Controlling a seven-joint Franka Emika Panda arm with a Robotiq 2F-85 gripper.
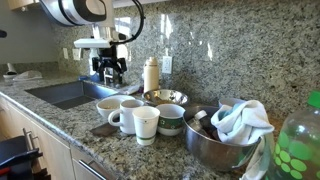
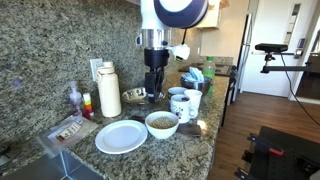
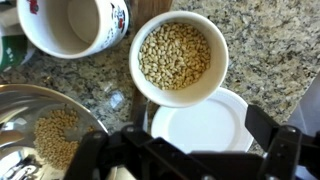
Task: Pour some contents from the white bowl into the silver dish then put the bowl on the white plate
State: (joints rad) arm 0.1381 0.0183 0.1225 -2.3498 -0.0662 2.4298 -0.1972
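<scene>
The white bowl's rim (image 2: 148,121) next to the low plate is clear of the mugs. My gripper should keep lowering its open fingers until they are on both sides of that rim (image 3: 213,88), and then close.
The white bowl (image 3: 178,55) holds pale beans and stands on the granite counter, its rim overlapping the edge of the white plate (image 3: 205,125) in the wrist view. In an exterior view the bowl (image 2: 162,123) stands just beside the plate (image 2: 121,136). The silver dish (image 3: 35,130) lies at the lower left with some beans in it; it also shows in an exterior view (image 1: 165,97). My gripper (image 3: 180,150) is open and empty, hovering above the plate and bowl. It shows in both exterior views (image 1: 110,70) (image 2: 155,85).
A white mug (image 3: 75,25) stands beyond the bowl, with more mugs (image 2: 185,100) nearby. A cream thermos (image 2: 108,90) stands by the wall. A green-banded bowl (image 1: 171,118), a large steel mixing bowl (image 1: 215,145) with a cloth, a green bottle (image 1: 300,140) and a sink (image 1: 65,92) surround them.
</scene>
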